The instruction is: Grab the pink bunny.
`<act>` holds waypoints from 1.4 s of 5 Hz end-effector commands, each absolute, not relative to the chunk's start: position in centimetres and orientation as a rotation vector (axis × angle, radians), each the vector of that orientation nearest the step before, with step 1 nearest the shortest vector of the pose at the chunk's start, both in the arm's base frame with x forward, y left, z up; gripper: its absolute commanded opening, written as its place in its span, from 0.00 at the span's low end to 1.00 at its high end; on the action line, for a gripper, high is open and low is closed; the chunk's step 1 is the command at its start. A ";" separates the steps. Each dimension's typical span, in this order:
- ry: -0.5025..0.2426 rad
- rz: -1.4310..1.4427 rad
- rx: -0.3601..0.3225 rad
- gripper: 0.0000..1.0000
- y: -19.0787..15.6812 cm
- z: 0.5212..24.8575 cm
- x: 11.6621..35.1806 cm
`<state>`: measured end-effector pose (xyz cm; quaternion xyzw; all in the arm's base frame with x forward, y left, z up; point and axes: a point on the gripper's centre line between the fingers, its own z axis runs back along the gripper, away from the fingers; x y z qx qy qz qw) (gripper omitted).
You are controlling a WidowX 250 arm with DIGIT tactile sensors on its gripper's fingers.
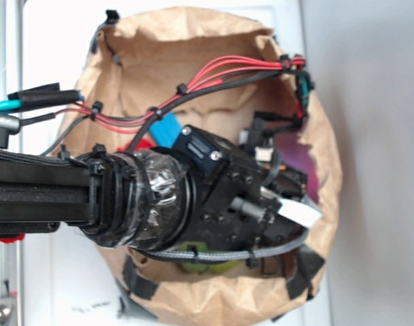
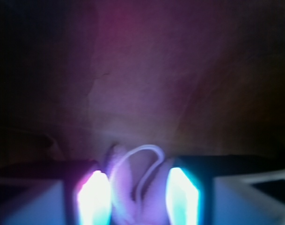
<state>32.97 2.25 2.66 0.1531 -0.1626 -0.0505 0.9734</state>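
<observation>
The pink bunny's ears and white loop are at my gripper's fingers, so I should open the fingers, move back and grip the bunny around its wider body.
In the wrist view the pink bunny fills the gap between my two glowing finger pads. Its pale ears point up and a thin white loop arcs over them. My gripper is shut on the bunny, with both pads pressed against its sides. In the exterior view my arm reaches down into a brown paper bag. The bunny and my fingertips are hidden there behind the wrist and its camera mount.
The bag's crumpled walls surround the gripper closely on all sides. A green fuzzy plush toy lies under the arm near the bag's lower edge. Something red peeks out beside the wrist. Red and black cables loop over the bag.
</observation>
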 end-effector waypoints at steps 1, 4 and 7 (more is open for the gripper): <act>-0.339 -0.110 0.263 0.00 2.0 3.8 32.9; -0.273 -0.106 0.156 1.00 3.2 5.5 32.3; -0.266 -0.115 0.114 1.00 3.5 6.5 30.8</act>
